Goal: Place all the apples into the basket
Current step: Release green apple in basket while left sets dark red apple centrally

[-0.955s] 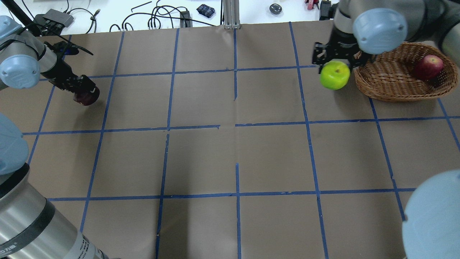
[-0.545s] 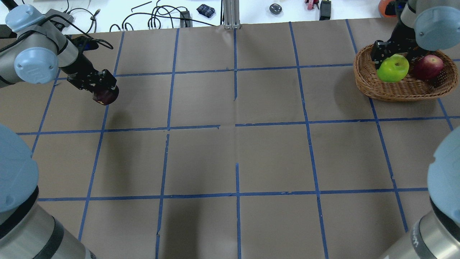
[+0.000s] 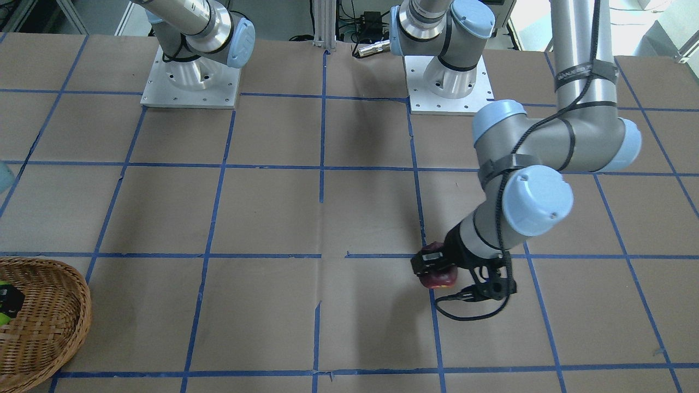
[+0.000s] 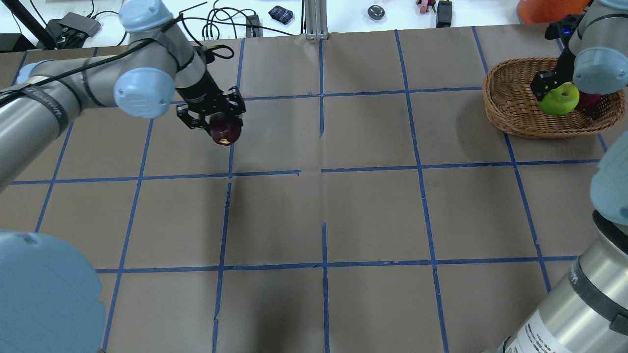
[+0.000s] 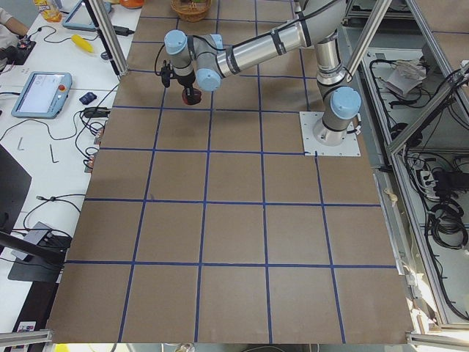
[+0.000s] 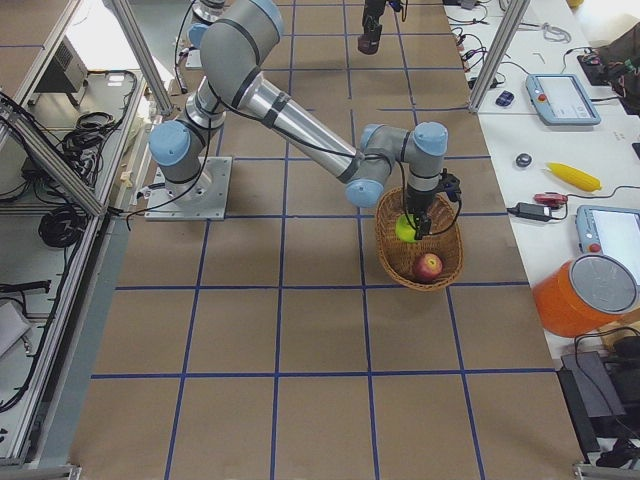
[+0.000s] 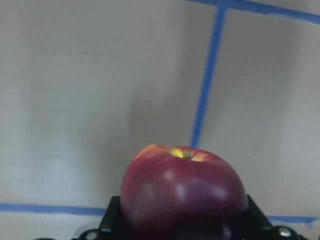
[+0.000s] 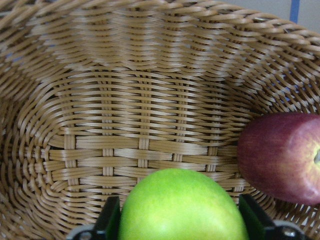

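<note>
The basket is too far away for my left gripper to reach, so next my left gripper puts the dark maroon apple down at the table's middle [image 3: 345,250] for my right gripper to pick up.
My left gripper [image 4: 221,123] is shut on the dark maroon apple [image 4: 226,133] and holds it above the table's far left part; the apple is at the bottom middle of the left wrist view [image 7: 184,192] and also shows in the front view [image 3: 438,278]. My right gripper [image 4: 555,94] is shut on the lime-green apple [image 4: 560,101] and holds it inside the wicker basket [image 4: 510,110] at the far right. The red apple [image 8: 280,157] lies in the basket right beside the green one [image 8: 182,207]. In the overhead view the red apple [image 4: 588,100] is mostly hidden by my right wrist.
The brown table top [image 4: 373,211] carries a grid of blue tape lines. Cables and small tools lie on the white bench [image 4: 221,22] beyond the far edge. An orange object [image 4: 539,10] stands behind the basket.
My left arm has carried the maroon apple to the right. My right gripper has moved the green apple further right and deeper into the basket, next to the red apple.
</note>
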{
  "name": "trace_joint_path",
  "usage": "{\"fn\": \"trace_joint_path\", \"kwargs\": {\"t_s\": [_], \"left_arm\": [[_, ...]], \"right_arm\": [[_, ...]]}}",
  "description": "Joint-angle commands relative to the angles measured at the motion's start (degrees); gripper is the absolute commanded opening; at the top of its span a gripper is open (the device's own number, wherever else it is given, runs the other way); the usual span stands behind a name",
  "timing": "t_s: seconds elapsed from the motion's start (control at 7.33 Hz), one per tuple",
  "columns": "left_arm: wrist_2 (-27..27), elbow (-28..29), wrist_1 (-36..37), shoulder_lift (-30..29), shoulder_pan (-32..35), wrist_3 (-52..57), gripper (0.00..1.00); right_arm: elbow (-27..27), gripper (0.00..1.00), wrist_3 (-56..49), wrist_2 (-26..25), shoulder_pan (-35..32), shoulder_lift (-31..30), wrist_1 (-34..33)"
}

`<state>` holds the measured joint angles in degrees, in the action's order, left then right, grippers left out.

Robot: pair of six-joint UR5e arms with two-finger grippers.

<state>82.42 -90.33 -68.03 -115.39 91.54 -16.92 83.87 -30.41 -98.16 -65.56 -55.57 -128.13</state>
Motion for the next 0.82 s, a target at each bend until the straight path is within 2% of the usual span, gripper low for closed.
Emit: {"fn": "trace_joint_path", "kwargs": {"t_s": [0.0, 0.14, 0.27, 0.41, 0.55, 0.68], "left_arm": [[0.19, -0.63, 4.36, -1.85, 12.38, -20.88, 0.26], [0.46, -1.85, 5.88, -1.34, 16.79, -22.96, 0.26], [0.54, -3.26, 8.85, -2.55, 17.88, -25.25, 0.27], [0.55, -5.1, 11.84, -1.6, 18.23, -25.18, 0.31], [1.94, -6.68, 12.57, -2.03, 18.59, -25.18, 0.85], [6.74, -7.05, 13.27, -1.08, 18.5, -24.4, 1.0]], "right_arm": [[0.16, 0.01, -0.53, -0.36, 0.69, 1.6, -1.77], [0.07, 0.15, -0.7, -0.37, 0.96, 1.69, -2.21], [0.24, 0.64, -0.79, -0.1, 1.57, 1.78, -2.39], [-0.28, 1.0, -1.22, -0.01, 2.18, 1.69, -1.87], [-0.28, 1.0, -0.97, 0.25, 2.19, 1.34, -1.77], [-0.37, 1.0, -0.44, 0.34, 2.1, 0.3, -0.9]]}}
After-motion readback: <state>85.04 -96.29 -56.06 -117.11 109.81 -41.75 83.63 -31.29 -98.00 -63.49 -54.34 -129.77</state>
